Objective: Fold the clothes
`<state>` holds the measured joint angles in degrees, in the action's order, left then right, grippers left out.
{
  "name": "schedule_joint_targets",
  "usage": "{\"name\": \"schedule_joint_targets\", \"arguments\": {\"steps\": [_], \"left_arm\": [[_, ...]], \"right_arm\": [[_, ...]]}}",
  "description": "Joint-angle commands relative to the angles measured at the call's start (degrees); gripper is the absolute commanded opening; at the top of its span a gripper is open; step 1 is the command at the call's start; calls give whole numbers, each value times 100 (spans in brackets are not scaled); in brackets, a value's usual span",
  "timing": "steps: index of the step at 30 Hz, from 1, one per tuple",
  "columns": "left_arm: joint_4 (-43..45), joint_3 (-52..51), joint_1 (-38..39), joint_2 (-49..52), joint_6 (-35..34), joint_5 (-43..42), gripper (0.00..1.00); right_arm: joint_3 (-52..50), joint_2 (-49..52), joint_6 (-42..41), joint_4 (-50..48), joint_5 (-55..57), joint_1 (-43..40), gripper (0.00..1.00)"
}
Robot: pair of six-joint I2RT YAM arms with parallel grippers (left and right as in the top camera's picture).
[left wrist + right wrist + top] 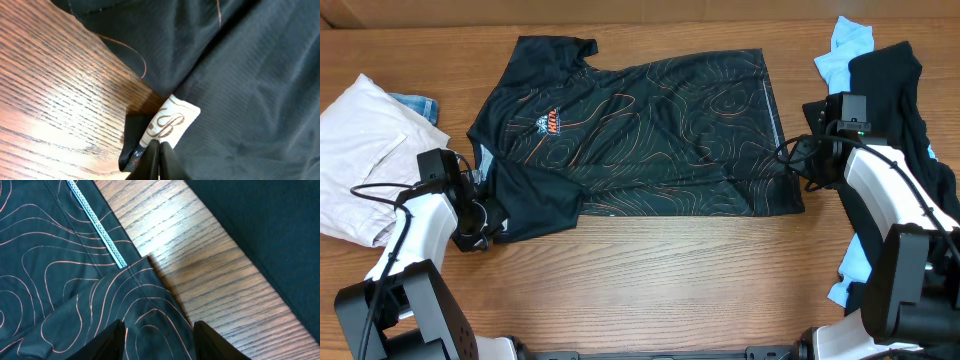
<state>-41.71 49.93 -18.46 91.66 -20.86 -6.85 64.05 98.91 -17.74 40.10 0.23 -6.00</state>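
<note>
My left gripper is to lay the shirt's lower flap (542,228) back over the shirt (520,155) before it takes the shirt's corner, because the flap sticks out past the shirt's straight hem.
The black shirt (650,130) with orange wavy lines and an orange logo lies spread flat on the wooden table (670,280). My left gripper (475,232) is at the shirt's lower left sleeve corner. In the left wrist view its fingers (159,145) are pressed together on the shirt's edge at a white label (167,122). My right gripper (798,165) is at the shirt's right hem. In the right wrist view its fingers (159,325) are open, straddling the hem corner of the shirt (50,280).
A white garment (360,150) and a bit of denim (415,103) lie at the left edge. A light blue garment (850,45) and a plain black one (895,80) are piled at the right; the black one also shows in the right wrist view (260,225).
</note>
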Motion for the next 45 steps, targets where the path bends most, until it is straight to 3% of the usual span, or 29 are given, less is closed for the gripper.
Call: {"name": "schedule_joint_targets", "arguments": {"steps": [1,2,3,4,11,14,17,20,21,23,26,33,35,41,45], "left_arm": [[-28,-133,20,33,72,-17,4],[-35,-136,20,33,74,17,9],[-31,-136,17,33,72,87,29],[-24,-136,17,33,72,166,38],[120,-136,15,35,68,452,47],[170,-136,17,63,68,448,45],[188,-149,17,153,70,315,33],[203,-153,17,369,70,114,29],[212,-153,17,433,70,76,24],[236,-151,17,492,114,-46,4],[210,-85,17,444,258,-450,4],[-153,317,17,-144,1255,-2500,4],[2,437,15,-251,1316,-2734,4],[2015,553,46,-282,236,-2592,6],[2780,553,122,-284,-328,-2404,9]], "right_arm": [[2,-9,22,-7,7,-17,48],[2,-9,22,0,7,-17,47],[2,-9,22,9,7,-17,47],[2,-9,22,17,7,-17,48],[2,-9,24,37,7,-17,48],[2,-9,24,50,9,-17,48],[2,-9,24,52,9,-17,48],[2,-9,24,55,9,-17,47],[2,-9,24,57,9,-17,48],[2,-9,26,61,9,-17,48],[2,-9,24,61,9,-17,48],[2,-9,26,72,9,-17,48],[2,-9,24,72,9,-17,48],[2,-9,24,72,9,-17,48],[2,-9,24,72,9,-17,48]]}}
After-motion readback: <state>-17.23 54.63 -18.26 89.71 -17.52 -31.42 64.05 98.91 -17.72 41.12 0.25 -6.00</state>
